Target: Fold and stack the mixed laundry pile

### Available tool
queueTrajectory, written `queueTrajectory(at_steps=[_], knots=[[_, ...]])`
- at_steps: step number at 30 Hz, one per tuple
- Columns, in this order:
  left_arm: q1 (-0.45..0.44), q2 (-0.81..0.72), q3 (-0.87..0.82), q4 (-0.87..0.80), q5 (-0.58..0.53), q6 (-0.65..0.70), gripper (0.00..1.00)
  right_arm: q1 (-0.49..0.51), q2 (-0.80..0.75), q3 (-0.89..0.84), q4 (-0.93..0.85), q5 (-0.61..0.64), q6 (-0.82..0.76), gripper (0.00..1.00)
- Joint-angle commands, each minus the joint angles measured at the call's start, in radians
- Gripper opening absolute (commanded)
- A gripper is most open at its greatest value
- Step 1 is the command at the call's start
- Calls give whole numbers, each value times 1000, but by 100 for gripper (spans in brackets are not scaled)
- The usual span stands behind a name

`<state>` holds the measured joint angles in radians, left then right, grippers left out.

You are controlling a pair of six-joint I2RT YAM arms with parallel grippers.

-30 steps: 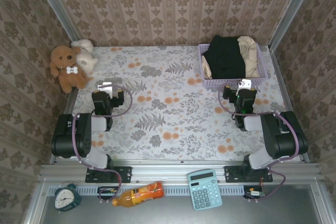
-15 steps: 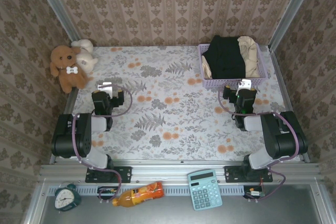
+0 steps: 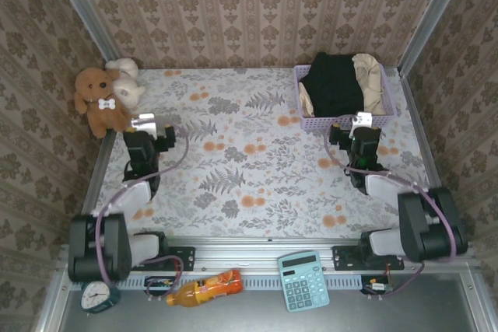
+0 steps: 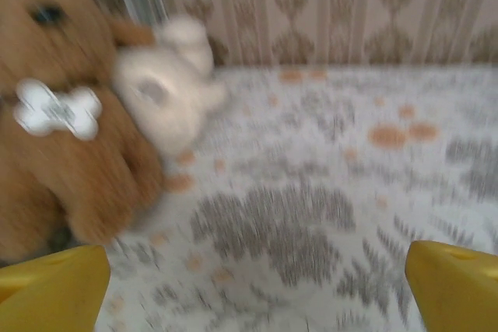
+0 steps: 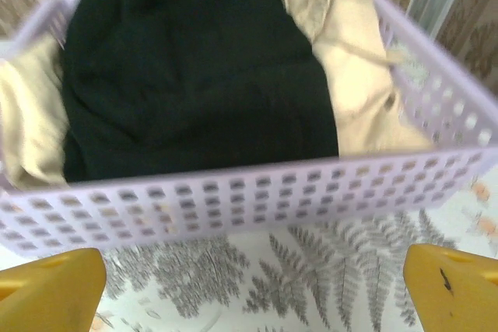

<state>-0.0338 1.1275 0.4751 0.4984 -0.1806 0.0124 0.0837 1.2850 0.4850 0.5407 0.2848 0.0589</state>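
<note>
The beige garment [image 3: 369, 85] peeks out at both edges of the black garment [image 3: 334, 87], so I expect the black garment to come out alone when I lift it.
The laundry pile lies in a lavender mesh basket [image 3: 342, 121] at the back right. It is a large black garment [image 3: 333, 83] with a pale beige garment [image 3: 371, 82] bunched beside and under it. My right gripper [image 3: 362, 125] hangs just in front of the basket's near wall, open and empty. The right wrist view shows the black garment [image 5: 194, 68], the beige garment [image 5: 362, 91] and the basket wall [image 5: 233, 200] straight ahead of the right gripper [image 5: 253, 289]. My left gripper [image 3: 145, 125] is open over the table at the left, near the plush toys, and holds nothing [image 4: 257, 289].
A brown plush dog [image 3: 96, 99] and a cream plush toy [image 3: 127, 83] sit in the back left corner, close ahead in the left wrist view [image 4: 62, 138]. Patterned walls close off three sides. A calculator [image 3: 303, 280], a bottle [image 3: 204, 288] and a clock [image 3: 99, 294] lie on the front rail.
The left arm has raised its gripper higher above the table. The right gripper has edged a little closer to the basket. Both grippers stay open.
</note>
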Motion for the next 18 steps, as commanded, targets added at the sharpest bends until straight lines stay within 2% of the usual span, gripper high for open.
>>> queueTrajectory(at_steps=[1,5,10,15,18], knots=[[-17,-94,157,-354,-59,-63,100,1,-115,134,-311,15,22,100],[-46,-67,368,-650,-76,-142,100,1,-119,351,-647,-9,176,100],[-71,46,549,-872,-29,-297,100,1,92,700,-967,-109,313,100],[-106,167,641,-919,49,-402,100,2,416,1041,-1139,-192,389,100],[-123,230,660,-904,104,-435,100,6,601,1218,-1188,-234,446,96]])
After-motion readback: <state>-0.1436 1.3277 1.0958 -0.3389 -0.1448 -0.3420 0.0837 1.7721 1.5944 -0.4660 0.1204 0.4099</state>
